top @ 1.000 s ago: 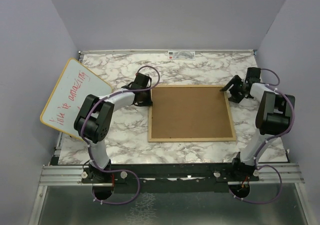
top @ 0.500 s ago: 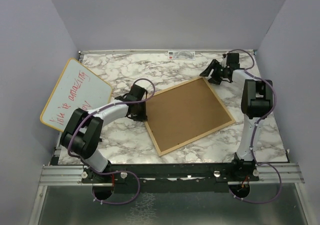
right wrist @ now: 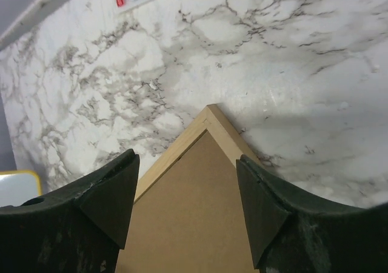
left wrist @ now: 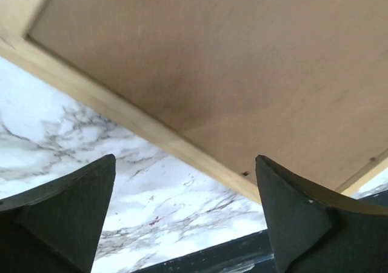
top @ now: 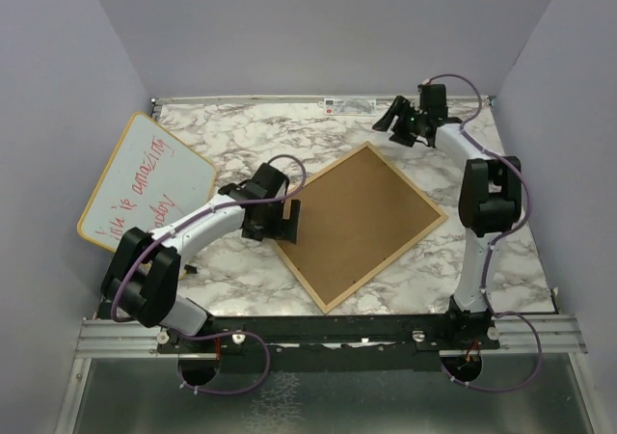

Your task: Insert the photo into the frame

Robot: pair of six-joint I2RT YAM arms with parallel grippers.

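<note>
The frame [top: 359, 227] is lying at a slant like a diamond, so my grippers should first turn it square. Then my left gripper should take the rim [left wrist: 27, 6] beside its corner.
The frame [top: 387, 263], thin light wood, lies flat on the marble table, turned like a diamond, with a brown backing board [top: 357, 224] filling it. The photo is hidden. My left gripper [top: 286, 220] is open at the frame's left corner. In the left wrist view the wooden rim [left wrist: 121, 112] and board [left wrist: 212, 60] lie just beyond the wide-apart jaws [left wrist: 185, 164], and nothing is between them. My right gripper [top: 393, 125] is open, hovering past the far corner. In the right wrist view that corner [right wrist: 209, 112] shows between its spread fingers [right wrist: 187, 158].
A round-cornered whiteboard [top: 145, 188] with red handwriting leans at the left wall. A small label strip [top: 349, 104] runs along the table's back edge. Purple walls close in the left, back and right sides.
The frame has swung counterclockwise from square to diagonal. The left gripper has opened and shifted toward the near side. The right gripper has moved up to the far edge of the table.
</note>
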